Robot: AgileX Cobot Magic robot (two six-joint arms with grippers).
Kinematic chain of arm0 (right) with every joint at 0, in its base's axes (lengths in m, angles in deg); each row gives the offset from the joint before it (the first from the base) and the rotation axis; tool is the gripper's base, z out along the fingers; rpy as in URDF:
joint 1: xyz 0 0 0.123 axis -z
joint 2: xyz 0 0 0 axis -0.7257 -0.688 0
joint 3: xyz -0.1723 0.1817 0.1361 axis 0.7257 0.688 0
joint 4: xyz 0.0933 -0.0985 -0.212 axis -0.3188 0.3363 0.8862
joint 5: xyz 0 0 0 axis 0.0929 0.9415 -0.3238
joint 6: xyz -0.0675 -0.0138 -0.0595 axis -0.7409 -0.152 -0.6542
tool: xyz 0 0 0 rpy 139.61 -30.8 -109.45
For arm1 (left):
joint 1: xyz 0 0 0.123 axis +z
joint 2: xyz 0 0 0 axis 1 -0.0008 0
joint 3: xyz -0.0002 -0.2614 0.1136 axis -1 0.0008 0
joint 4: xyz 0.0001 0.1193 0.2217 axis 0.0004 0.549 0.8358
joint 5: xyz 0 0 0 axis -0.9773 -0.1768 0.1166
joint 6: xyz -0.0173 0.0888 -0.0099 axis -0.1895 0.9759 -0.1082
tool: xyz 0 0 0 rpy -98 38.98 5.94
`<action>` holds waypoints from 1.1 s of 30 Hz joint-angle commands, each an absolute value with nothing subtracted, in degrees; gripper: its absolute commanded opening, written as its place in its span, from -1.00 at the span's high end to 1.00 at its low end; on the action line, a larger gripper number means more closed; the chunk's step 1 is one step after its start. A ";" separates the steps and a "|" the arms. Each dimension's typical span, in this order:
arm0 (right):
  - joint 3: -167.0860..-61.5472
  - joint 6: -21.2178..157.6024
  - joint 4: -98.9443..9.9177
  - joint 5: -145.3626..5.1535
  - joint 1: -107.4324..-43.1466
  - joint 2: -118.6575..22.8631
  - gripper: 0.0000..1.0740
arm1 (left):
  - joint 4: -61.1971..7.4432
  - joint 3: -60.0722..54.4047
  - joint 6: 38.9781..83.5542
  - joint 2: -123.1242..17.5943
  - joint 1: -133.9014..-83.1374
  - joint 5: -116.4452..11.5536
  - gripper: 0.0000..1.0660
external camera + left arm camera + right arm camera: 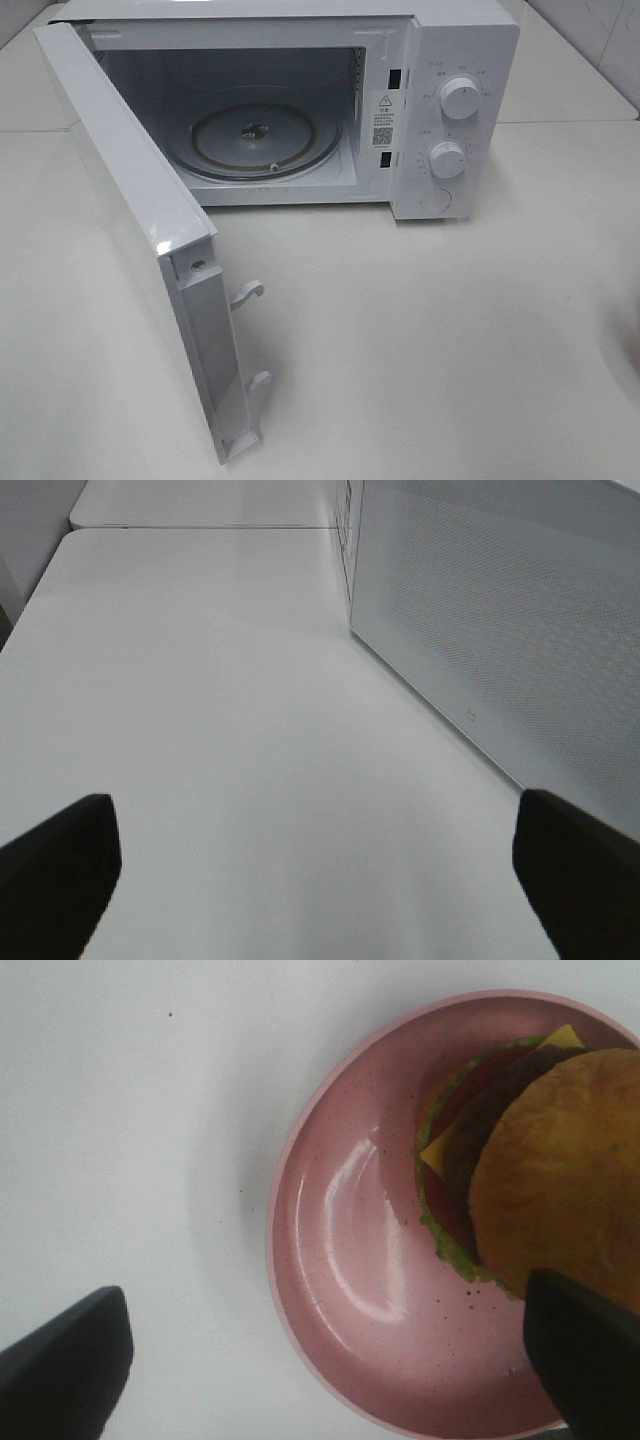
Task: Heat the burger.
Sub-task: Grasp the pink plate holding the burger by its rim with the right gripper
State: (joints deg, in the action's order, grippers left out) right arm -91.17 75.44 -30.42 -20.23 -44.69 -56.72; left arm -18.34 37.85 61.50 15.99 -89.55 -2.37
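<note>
The pink plate's burger-free rim (272, 1230) lies between my right gripper's open fingers. I go on down until they straddle that rim (287, 1310) before I close them.
The burger (550, 1170), with a golden-brown bun, dark patty, yellow cheese and green lettuce, sits toward one side of a round pink plate (340, 1260) on the white table. My right gripper (325, 1360) hovers over the plate, open, its two dark fingertips (65, 1360) wide apart with nothing between them. One fingertip overlaps the plate's rim by the burger. My left gripper (320, 870) is open and empty above bare table, beside the microwave's open door (500, 630). The exterior high view shows neither gripper nor the burger.
The white microwave (455, 110) stands at the back with its door (140, 230) swung wide toward the front left. Its glass turntable (252, 137) is bare. Two knobs (460, 97) sit on the right panel.
</note>
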 commanded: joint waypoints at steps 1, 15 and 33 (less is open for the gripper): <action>-90.54 75.84 -30.59 -21.09 -44.35 -58.38 -0.80 | -18.57 37.85 61.21 16.16 -89.38 -2.31 -0.88; -83.03 76.41 -33.00 -33.35 -44.35 -64.34 -0.72 | -18.57 37.85 61.21 16.16 -89.38 -2.31 -0.88; -83.09 79.05 -28.53 -42.34 -44.35 -75.97 -0.63 | -18.57 37.85 61.21 16.16 -89.38 -2.31 -0.88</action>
State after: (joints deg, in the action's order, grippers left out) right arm -83.32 78.02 -29.73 -41.14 -44.69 -74.88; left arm -18.34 37.85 61.50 15.99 -89.55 -2.37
